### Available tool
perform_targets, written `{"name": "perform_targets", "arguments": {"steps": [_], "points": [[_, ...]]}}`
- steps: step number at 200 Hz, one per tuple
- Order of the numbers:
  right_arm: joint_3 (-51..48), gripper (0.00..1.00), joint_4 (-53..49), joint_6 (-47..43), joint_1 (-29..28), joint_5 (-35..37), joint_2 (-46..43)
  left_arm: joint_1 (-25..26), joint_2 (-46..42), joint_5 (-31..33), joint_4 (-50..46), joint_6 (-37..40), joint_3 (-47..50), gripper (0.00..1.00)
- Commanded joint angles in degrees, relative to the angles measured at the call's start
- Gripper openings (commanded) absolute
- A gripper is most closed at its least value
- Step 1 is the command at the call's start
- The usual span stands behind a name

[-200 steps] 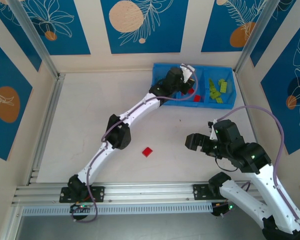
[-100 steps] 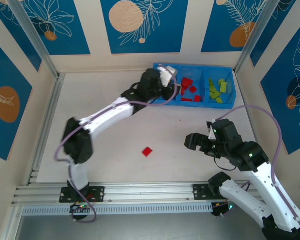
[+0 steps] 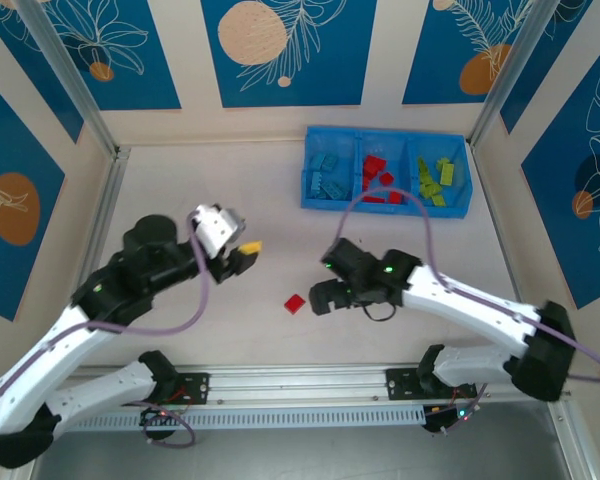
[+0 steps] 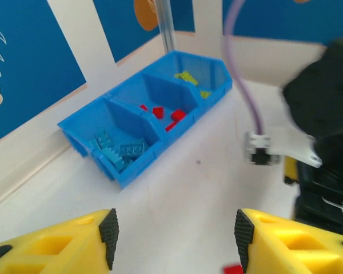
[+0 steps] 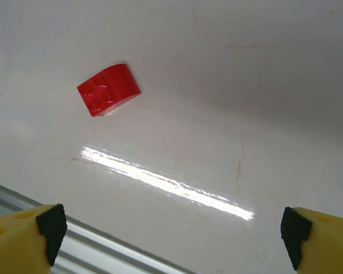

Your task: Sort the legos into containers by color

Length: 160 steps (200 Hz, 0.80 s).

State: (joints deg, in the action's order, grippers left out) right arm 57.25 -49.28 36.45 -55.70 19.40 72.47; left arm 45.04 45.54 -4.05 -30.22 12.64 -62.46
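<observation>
The lone red lego is closer to the robot's right gripper than to its left gripper, so the left gripper should move back and the right gripper should pick up the lego.
One red lego lies alone on the table in the top view. My right gripper hovers just right of it, open. In the right wrist view the same red lego sits ahead and to the left of the right gripper, with nothing between its fingers. My left gripper is over the left middle of the table, part open and empty. The blue containers stand at the back: light blue legos on the left, red ones in the middle, green ones on the right.
An aluminium rail runs along the near edge, and a rail crosses the bottom left of the right wrist view. In the left wrist view the tray stands ahead and the right arm is close on the right. Walls surround the table.
My left arm has pulled back from the tray to the left middle of the table. My right arm has swung left across the table to beside the lone red lego.
</observation>
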Motion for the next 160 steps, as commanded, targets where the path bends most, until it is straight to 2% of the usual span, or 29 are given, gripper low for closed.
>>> {"name": "perform_targets", "arguments": {"steps": [1,29,42,53,62,89,129,160], "points": [[4.8,0.99,5.4,-6.2,-3.8,4.5,8.4,0.4,-5.0,-6.1,-16.7,13.7,3.2,0.61],[12.6,1.0,4.0,-5.6,-6.0,6.6,21.5,0.3,-12.2,-6.7,-14.1,20.7,11.6,0.64],[19.8,0.99,-4.7,6.5,-5.1,10.1,27.2,0.3,-14.3,-3.8,-11.6,21.1,14.3,0.65],[24.7,0.98,-10.9,19.2,-3.9,7.8,30.7,0.3,-15.4,-2.5,-9.8,21.1,16.0,0.65],[26.0,0.97,-10.7,24.9,-4.4,5.0,31.8,0.3,-16.2,-2.1,-8.5,21.2,17.4,0.66],[24.3,0.98,-6.3,37.8,-6.3,2.9,32.6,0.2,-18.1,-2.6,-8.0,21.9,19.0,0.68],[22.9,0.98,-4.9,44.4,-5.4,-2.5,36.0,0.3,-24.4,-8.9,-6.8,29.3,23.5,0.8],[21.9,0.95,-3.4,46.5,-4.7,-3.4,39.0,0.2,-26.8,-11.1,-6.2,30.8,25.0,0.85]]}}
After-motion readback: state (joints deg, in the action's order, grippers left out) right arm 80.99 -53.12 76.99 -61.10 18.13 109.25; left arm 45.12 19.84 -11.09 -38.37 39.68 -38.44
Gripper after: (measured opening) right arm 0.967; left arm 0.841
